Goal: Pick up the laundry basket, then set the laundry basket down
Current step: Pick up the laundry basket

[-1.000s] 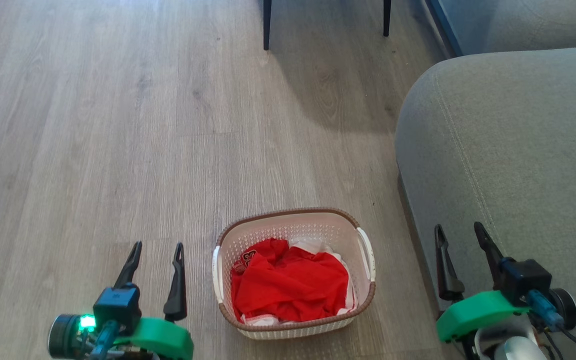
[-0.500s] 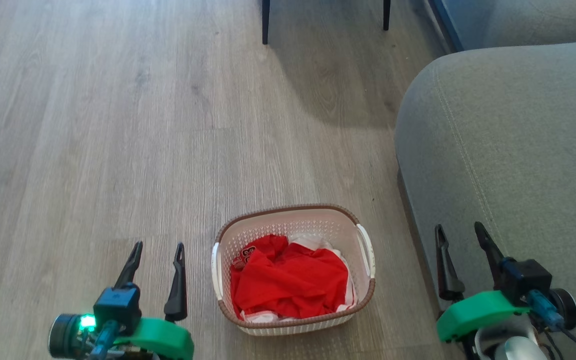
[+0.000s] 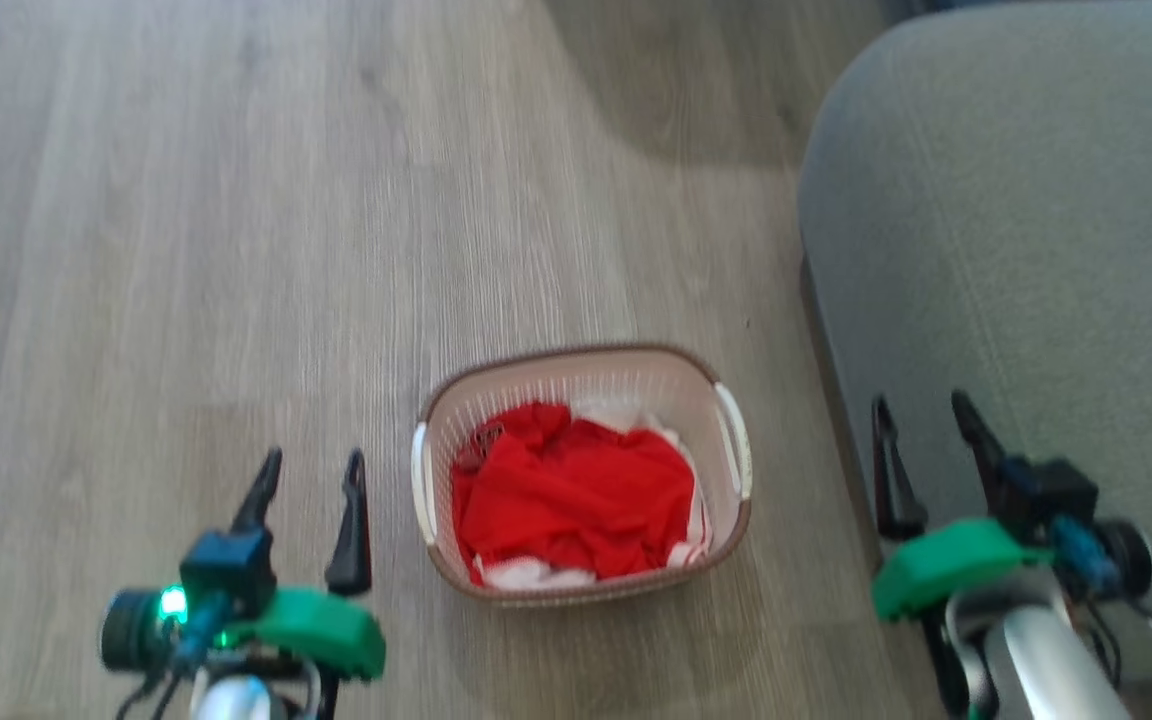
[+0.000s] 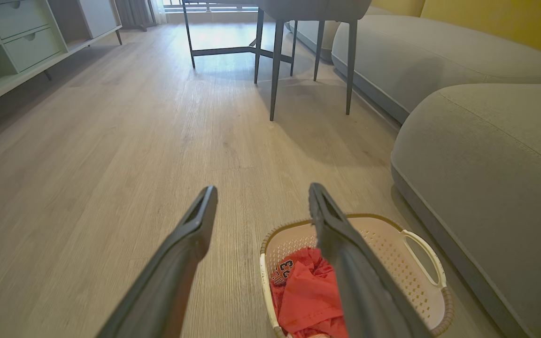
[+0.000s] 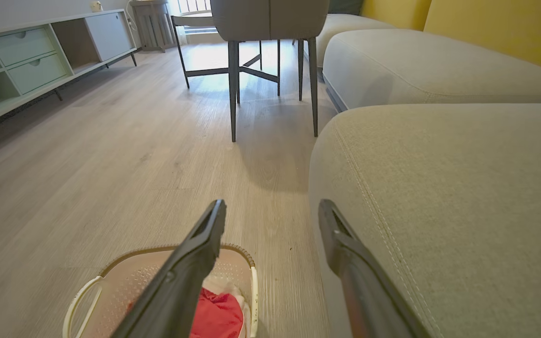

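Note:
The heap lies slumped well below the brown rim [image 3: 572,355], so the red clothing [image 3: 584,494] should stay in place and travel along when the robot lifts the laundry basket.
The laundry basket [image 3: 726,520], cream-white with a brown rim and white side handles, stands on the wooden floor with red clothing [image 3: 571,495] in it. My left gripper [image 3: 311,465] hangs open to its left, apart from it. My right gripper [image 3: 921,410] is open to its right, in front of the sofa. In the left wrist view the basket [image 4: 395,249] lies low right beyond my open gripper [image 4: 261,195]. The right wrist view has the basket [image 5: 129,270] at the bottom left, below the open gripper [image 5: 273,206].
A grey sofa [image 3: 1016,230] fills the right side, close to the basket. Dark chair legs [image 4: 275,70] stand further ahead. A low cabinet with drawers [image 5: 21,61] runs along the far left wall. Bare wooden floor [image 3: 186,250] spreads to the left and ahead.
The whole head view has shifted and blurred, so the camera has moved; the basket now sits higher in the picture. Both grippers stay open beside the basket.

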### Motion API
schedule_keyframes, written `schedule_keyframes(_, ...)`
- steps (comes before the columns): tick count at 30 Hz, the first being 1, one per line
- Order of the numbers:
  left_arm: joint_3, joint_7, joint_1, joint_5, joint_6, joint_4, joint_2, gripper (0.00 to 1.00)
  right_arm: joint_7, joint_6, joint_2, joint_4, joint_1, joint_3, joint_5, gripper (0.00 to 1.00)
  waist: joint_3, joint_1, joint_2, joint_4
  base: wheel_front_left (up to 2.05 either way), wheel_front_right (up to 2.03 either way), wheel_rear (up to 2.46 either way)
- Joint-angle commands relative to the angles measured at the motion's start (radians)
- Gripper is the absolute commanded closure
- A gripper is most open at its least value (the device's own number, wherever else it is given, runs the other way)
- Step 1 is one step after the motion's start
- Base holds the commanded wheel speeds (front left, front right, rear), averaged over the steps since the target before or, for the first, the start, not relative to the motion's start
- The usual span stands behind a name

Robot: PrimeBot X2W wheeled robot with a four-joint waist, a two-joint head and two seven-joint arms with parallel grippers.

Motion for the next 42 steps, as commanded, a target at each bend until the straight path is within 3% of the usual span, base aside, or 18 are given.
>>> schedule_keyframes(1,0.037,-0.01,-0.055,-0.009,0.002,-0.024,-0.002,0.0,-0.013,-0.002,-0.012,-0.022,-0.045,0.018,-0.008,0.0,0.049,0.0,0.0,-0.002,0.0,0.0,0.0)
schedule_keyframes(17,0.007,-0.01,-0.34,-0.057,0.01,0.151,-0.003,0.0,-0.013,-0.002,-0.012,0.161,-0.335,0.025,-0.04,0.0,0.406,0.0,0.0,0.02,0.0,0.0,0.0)
schedule_keyframes(28,-0.07,-0.01,-0.554,-0.12,0.008,0.351,-0.003,0.0,-0.013,-0.002,-0.012,0.342,-0.531,0.013,-0.064,0.0,0.636,0.0,0.0,0.051,0.0,0.0,0.0)
schedule_keyframes(42,-0.184,-0.01,-0.697,-0.189,-0.007,0.564,-0.003,0.0,-0.013,-0.002,-0.012,0.46,-0.623,0.047,-0.038,0.0,0.75,0.0,0.0,0.057,0.0,0.0,0.0)
